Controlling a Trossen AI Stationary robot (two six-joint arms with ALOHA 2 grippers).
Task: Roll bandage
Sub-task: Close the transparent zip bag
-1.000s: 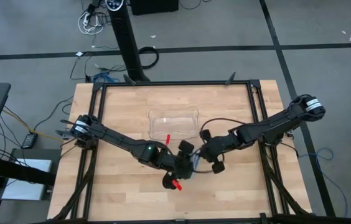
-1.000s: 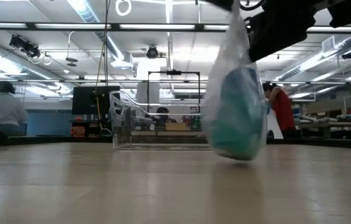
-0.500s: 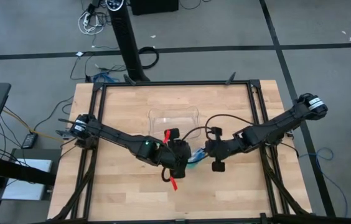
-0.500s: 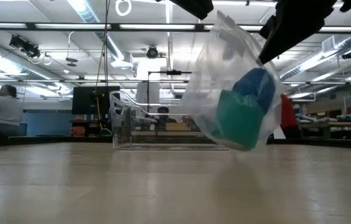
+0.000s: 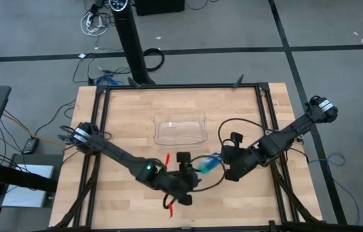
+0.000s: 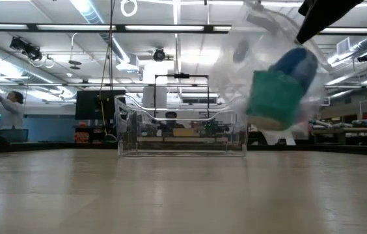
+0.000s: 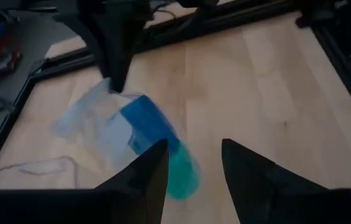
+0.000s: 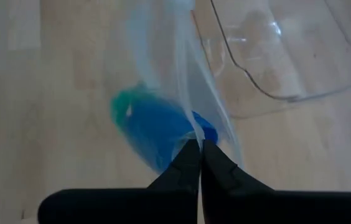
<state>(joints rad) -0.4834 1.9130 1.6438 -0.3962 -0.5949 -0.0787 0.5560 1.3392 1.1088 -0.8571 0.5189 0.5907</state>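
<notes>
My left gripper should move back and then come to pinch the bag's free top corner [image 6: 256,13], because the teal-green bandage roll [image 7: 183,175] is pointing at my left gripper's open fingers.
A clear plastic bag [image 5: 207,165] holds two bandage rolls, a bright blue roll [image 8: 157,134] and a teal-green roll [image 6: 271,101]. My right gripper [image 8: 197,149] is shut on the bag and holds it above the table right of centre; in the low view the gripper [image 6: 323,12] is above and to the right of the bag [image 6: 268,78]. My left gripper [image 7: 194,168] is open and empty, just on the near-left side of the bag [image 7: 110,124]. Its fingers stand apart from the bag. My right gripper pinches the bag's clear film [image 8: 191,130] between its two shut fingertips, close above the blue roll. The fingers come slanting down from the table's right side. The bag is lifted clear of the table and hangs tilted, with the two rolls inside it.
A clear plastic tray [image 5: 180,129] stands on the wooden table toward its far side, behind the bag; it also shows in the right wrist view [image 8: 275,56]. Black frame rails [image 5: 268,109] run along the table's edges. People show in the room beyond the table.
My right gripper has gone up and toward the table's right edge with the bag. The bag has risen from near the tabletop and swung from hanging straight down to tilted. My left gripper has drawn back from the bag toward the near edge.
</notes>
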